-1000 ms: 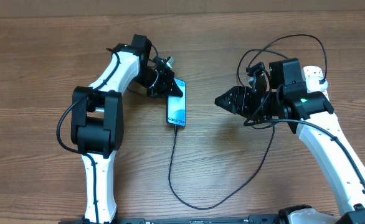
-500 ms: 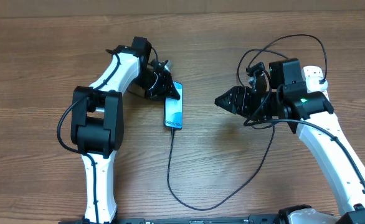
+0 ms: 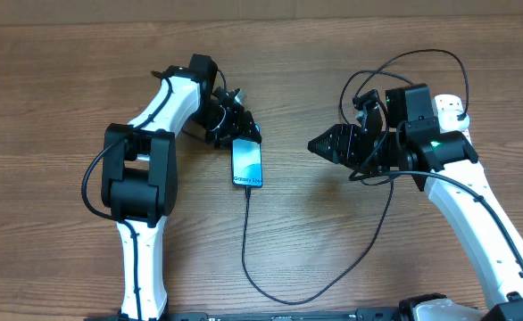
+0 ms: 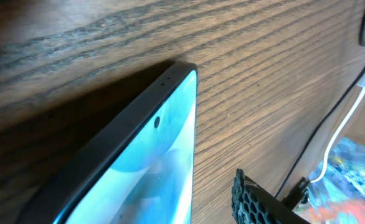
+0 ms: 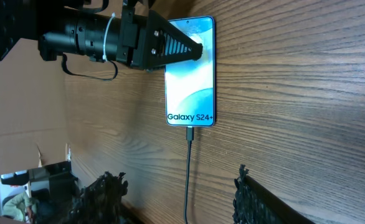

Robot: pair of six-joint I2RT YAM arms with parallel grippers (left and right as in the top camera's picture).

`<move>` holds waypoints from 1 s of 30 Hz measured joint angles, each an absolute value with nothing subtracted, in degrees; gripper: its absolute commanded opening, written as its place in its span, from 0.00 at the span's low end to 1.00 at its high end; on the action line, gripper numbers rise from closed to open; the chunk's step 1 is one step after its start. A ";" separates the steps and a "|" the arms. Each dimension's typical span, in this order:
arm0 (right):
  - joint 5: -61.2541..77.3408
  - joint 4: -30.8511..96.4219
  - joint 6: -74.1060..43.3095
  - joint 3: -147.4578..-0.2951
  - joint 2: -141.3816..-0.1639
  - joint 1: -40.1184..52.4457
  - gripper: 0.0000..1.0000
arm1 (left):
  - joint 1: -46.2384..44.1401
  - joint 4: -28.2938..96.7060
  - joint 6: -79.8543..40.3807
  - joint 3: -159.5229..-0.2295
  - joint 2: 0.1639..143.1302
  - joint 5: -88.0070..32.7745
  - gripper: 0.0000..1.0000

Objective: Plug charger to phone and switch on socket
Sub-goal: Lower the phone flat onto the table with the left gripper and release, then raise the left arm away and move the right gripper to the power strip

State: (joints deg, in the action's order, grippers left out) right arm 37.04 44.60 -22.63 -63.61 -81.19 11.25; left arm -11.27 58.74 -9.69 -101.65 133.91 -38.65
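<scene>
The white cord [image 4: 343,123] goes into a white block next to the black cable, so the socket should be there, with the charger's plug in it.
The phone [image 3: 247,162] lies flat on the wooden table, its blue screen up [image 5: 190,74]. The charger [image 3: 246,241], a thin black cable, is plugged into its near end [image 5: 190,132], then loops along the front and up to the right arm. My left gripper [image 3: 242,132] stands open over the phone's far end. In the left wrist view one of its fingers [image 4: 260,200] stands clear of the phone's edge [image 4: 170,143]. My right gripper [image 3: 317,143] hovers open to the phone's right, the cable [image 5: 188,180] running from the phone on the table off to its left. The socket is hidden.
More black cable [image 3: 413,58] loops above the right arm. A white cord [image 4: 347,121] and a colourful sheet [image 4: 350,180] show at the right edge of the left wrist view. Brown cardboard [image 5: 20,112] borders the table beyond the left arm.
The phone has come down from a tilt to lie flat, a little nearer and to the left. My left gripper's jaws have opened off it. The right arm has not moved.
</scene>
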 measured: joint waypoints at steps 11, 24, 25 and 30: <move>34.26 44.47 -22.63 -63.61 -81.19 11.25 0.55 | -11.18 58.78 -16.08 -102.59 131.24 -16.86 0.66; 33.47 48.99 -22.50 -66.92 -81.19 -7.27 0.04 | -8.25 60.66 -14.31 -107.31 116.79 -9.91 0.74; 33.56 49.04 -22.50 -66.98 -81.19 -9.04 0.04 | -8.25 60.53 -13.85 -108.20 113.45 -10.59 0.81; 35.31 47.33 -22.57 -67.02 -81.19 -20.82 0.04 | -8.25 60.20 -13.15 -111.11 98.72 -12.43 1.00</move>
State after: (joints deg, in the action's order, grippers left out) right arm 35.31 47.33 -22.57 -67.02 -81.19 -20.82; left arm -8.25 60.20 -13.15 -111.11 98.72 -12.43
